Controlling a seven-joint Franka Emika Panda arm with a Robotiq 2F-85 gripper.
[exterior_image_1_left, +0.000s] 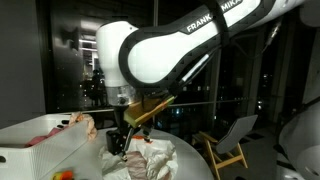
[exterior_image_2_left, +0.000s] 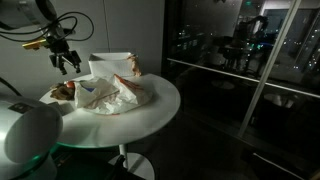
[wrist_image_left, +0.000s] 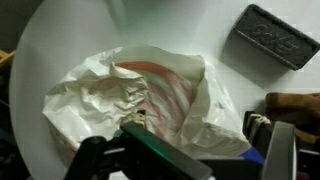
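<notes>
The brown item (wrist_image_left: 294, 103) is lying uncovered next to the bag, and my fingers are open. My gripper should keep moving down toward that item (exterior_image_2_left: 62, 91) until my fingers are on both sides of it.
My gripper (exterior_image_2_left: 68, 62) hangs above the round white table (exterior_image_2_left: 160, 95), over its far left part, touching nothing. Its fingers are spread wide and look empty. In the wrist view the two dark fingers frame the bottom edge (wrist_image_left: 185, 152), and a dark bar with a green edge lies across between them; I cannot tell what it is. Right below is a crumpled white bag with pink stripes (wrist_image_left: 150, 100), which shows in both exterior views (exterior_image_1_left: 150, 160) (exterior_image_2_left: 115, 93).
A grey rectangular block (wrist_image_left: 272, 37) lies on the table beyond the bag. A white box (exterior_image_2_left: 110, 65) stands at the back of the table, also in an exterior view (exterior_image_1_left: 40, 150). A brown item (exterior_image_2_left: 64, 92) lies beside the bag. A wooden chair (exterior_image_1_left: 232, 148) stands by the dark windows.
</notes>
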